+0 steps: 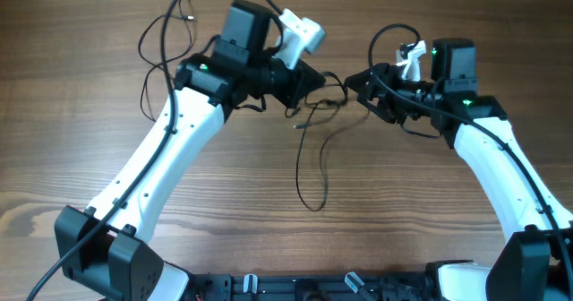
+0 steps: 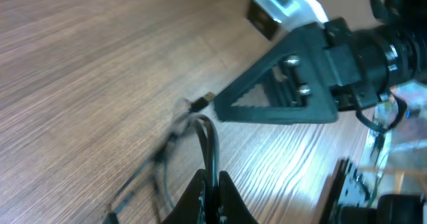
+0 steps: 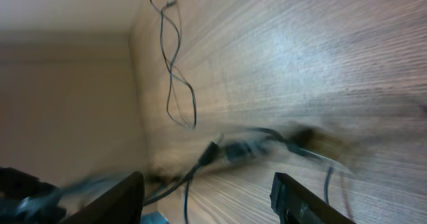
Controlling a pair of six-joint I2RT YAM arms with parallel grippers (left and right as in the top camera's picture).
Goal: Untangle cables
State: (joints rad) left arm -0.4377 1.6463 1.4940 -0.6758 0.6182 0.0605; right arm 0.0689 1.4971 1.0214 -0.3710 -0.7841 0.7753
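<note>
The crossed cable loops (image 1: 315, 110) are hanging in a bunch from my left gripper, so my right gripper should grab the arc (image 1: 342, 84) next to its fingers and pull away while my left gripper keeps its hold.
Thin dark cables (image 1: 303, 162) hang in loose loops on the wooden table between my two grippers. My left gripper (image 1: 313, 80) is shut on a cable strand (image 2: 208, 136), pinched between its fingertips (image 2: 212, 187); a small plug end (image 2: 202, 102) lies just beyond. My right gripper (image 1: 354, 82) faces the left one from the right, close to it, and also shows in the left wrist view (image 2: 267, 99). Its fingers (image 3: 210, 197) are partly open, with blurred cable and a plug (image 3: 240, 147) ahead of them. Another thin cable loop (image 1: 154, 55) lies at the far left and shows in the right wrist view (image 3: 175, 71).
The table is bare brown wood (image 1: 421, 202). Thicker black robot wiring (image 1: 389, 37) arcs above the right wrist. The arm bases stand at the front edge (image 1: 98, 256).
</note>
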